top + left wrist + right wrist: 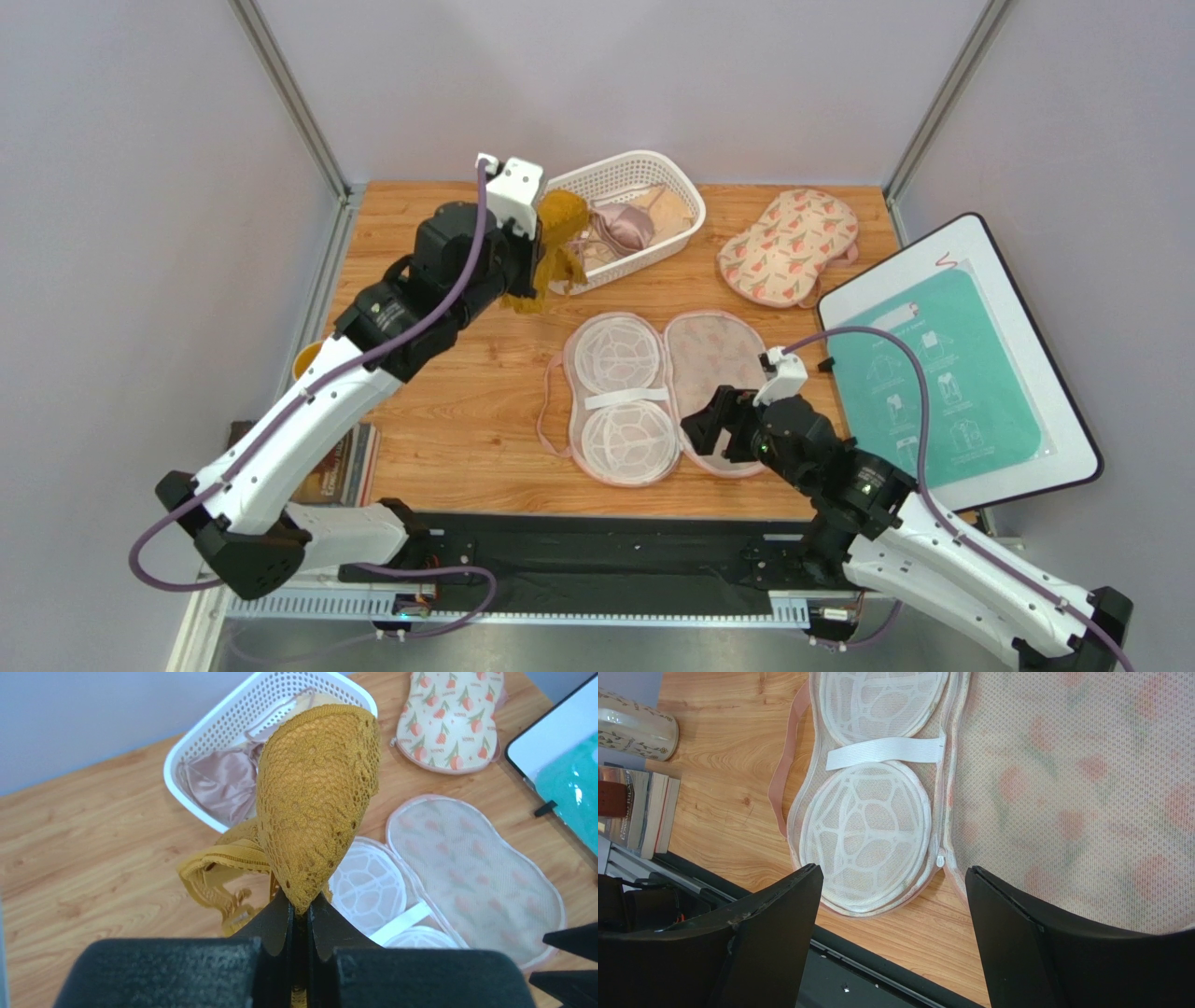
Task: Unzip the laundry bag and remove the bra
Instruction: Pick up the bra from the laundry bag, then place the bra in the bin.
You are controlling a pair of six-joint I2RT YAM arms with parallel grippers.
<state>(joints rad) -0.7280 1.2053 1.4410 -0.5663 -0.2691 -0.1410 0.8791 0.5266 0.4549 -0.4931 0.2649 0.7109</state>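
Observation:
My left gripper should carry on carrying the mustard-yellow bra [563, 241] until it hangs inside the basket's rim and then let it go, because the bra hangs clear of the laundry bag beside the white basket [617, 224].
The laundry bag [671, 392] lies unzipped and spread open at the table's middle, its white mesh cups [617, 399] on the left half and the floral half on the right; it also shows in the left wrist view [470, 875] and the right wrist view [871, 822]. My left gripper [540, 252] is shut on the mustard-yellow bra [561, 241], holding it in the air beside the basket; the bra [316, 791] hangs from the closed jaws [302, 913]. My right gripper [709, 420] is open and empty at the bag's near edge, by the zip pull [940, 860].
A white basket [671, 179] at the back holds a mauve satin bra [624, 224] and a pale beige one. A second floral bag [790, 245] lies at the back right. A white-framed teal board [954, 371] sits at the right. Books [337, 469] and a cup [633, 724] stand at the left.

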